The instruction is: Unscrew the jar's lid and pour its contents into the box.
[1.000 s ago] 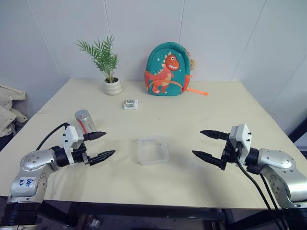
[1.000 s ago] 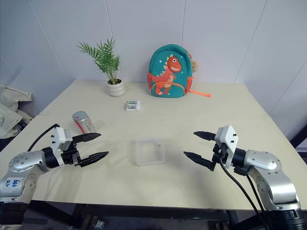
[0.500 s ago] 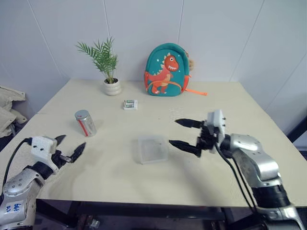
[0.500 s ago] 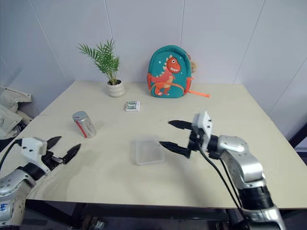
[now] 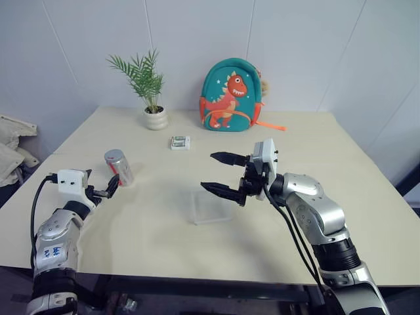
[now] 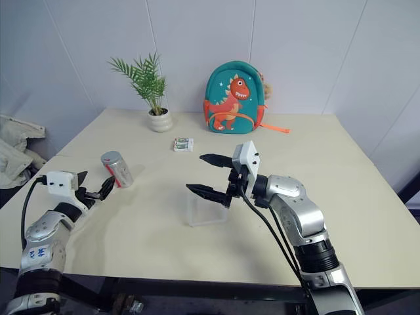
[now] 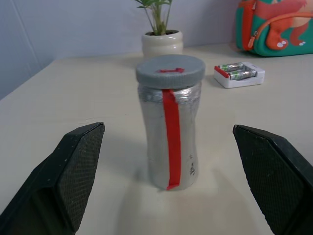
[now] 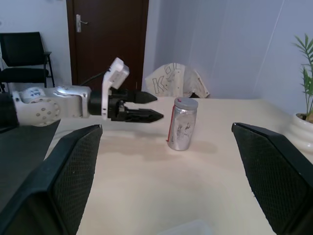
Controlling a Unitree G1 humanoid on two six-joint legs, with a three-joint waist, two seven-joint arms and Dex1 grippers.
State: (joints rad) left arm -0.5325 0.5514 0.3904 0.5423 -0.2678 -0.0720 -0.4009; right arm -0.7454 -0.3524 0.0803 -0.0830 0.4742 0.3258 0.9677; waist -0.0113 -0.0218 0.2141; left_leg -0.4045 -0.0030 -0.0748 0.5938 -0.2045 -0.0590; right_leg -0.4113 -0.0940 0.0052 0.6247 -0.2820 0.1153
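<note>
The grey lid (image 8: 186,103) should stay on the jar and need a new grip when the robot twists it, because its edge (image 8: 185,108) sits all the way down around the jar's top.
The jar (image 5: 118,167), a silvery cylinder with a red strip down its side, stands upright on the left of the table with the grey lid (image 7: 169,71) on it. Its contents are hidden inside. My left gripper (image 5: 102,185) is open just short of the jar and points at it; its fingers (image 7: 78,166) stand on either side of the jar, apart from it. The clear box (image 5: 213,207) lies at the table's middle. My right gripper (image 5: 207,171) hovers open and empty above the box, pointing left toward the jar (image 8: 182,125).
A white plant pot (image 5: 155,118), a dinosaur backpack (image 5: 228,95) and a small battery packet (image 5: 179,142) sit along the back of the table (image 5: 328,151). Cloth (image 5: 10,147) is heaped past the left edge.
My left gripper swung from pointing right to pointing forward at the jar and moved left. My right gripper moved left and up, from the table's right to over the box. Both stayed open.
</note>
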